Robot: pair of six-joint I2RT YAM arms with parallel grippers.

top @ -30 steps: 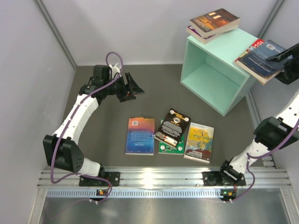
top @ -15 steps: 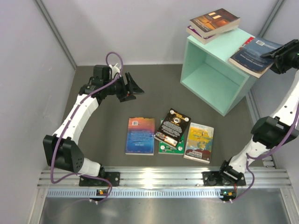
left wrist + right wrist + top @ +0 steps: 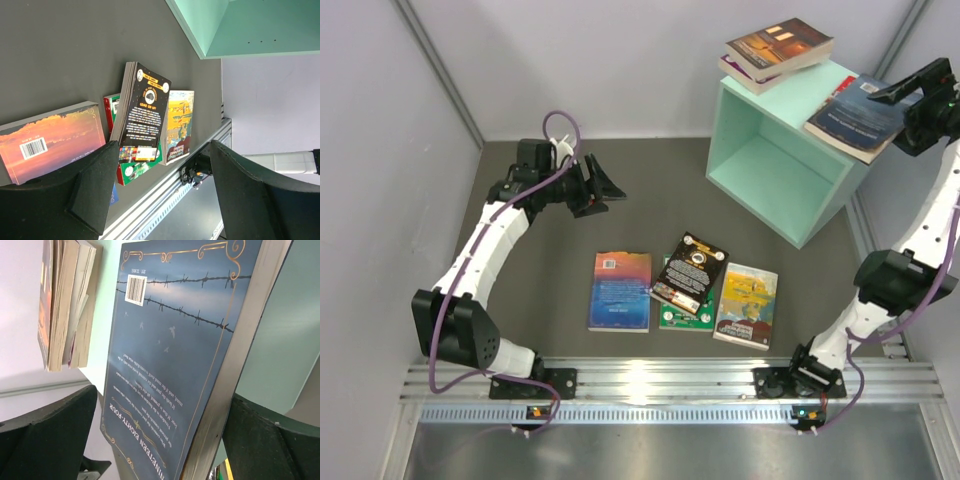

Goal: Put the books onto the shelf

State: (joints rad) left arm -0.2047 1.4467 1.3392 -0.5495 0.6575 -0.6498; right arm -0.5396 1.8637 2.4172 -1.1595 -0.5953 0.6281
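A red corner (image 3: 844, 84) shows under the dark blue book (image 3: 861, 112), so the dark blue book will slide over another hidden book when I push it.
The mint-green shelf (image 3: 775, 160) stands at the back right, its open face towards the mat. A stack of two books (image 3: 778, 48) lies on its top, and a dark blue book (image 3: 853, 112) rests on the top's right edge. My right gripper (image 3: 912, 92) is open around that blue book's (image 3: 180, 350) end, with a gap at the left finger (image 3: 50, 435). Near the stack (image 3: 65, 305) the shelf's top (image 3: 295, 330) shows. On the mat lie a blue-orange book (image 3: 620, 290), a black book (image 3: 690, 270) on a green one (image 3: 682, 318), and a yellow one (image 3: 747, 305). My left gripper (image 3: 603, 186) hovers open and empty.
The left wrist view looks past the open left gripper (image 3: 170, 195) at the black book (image 3: 145, 115), blue-orange book (image 3: 55, 140), yellow book (image 3: 179, 125) and the shelf (image 3: 240, 25). An aluminium rail (image 3: 660, 385) runs along the near edge. Pale walls close in both sides.
The right gripper carried the blue book leftwards onto the shelf's top, then its jaws spread wide. The left arm and the mat's books have not moved.
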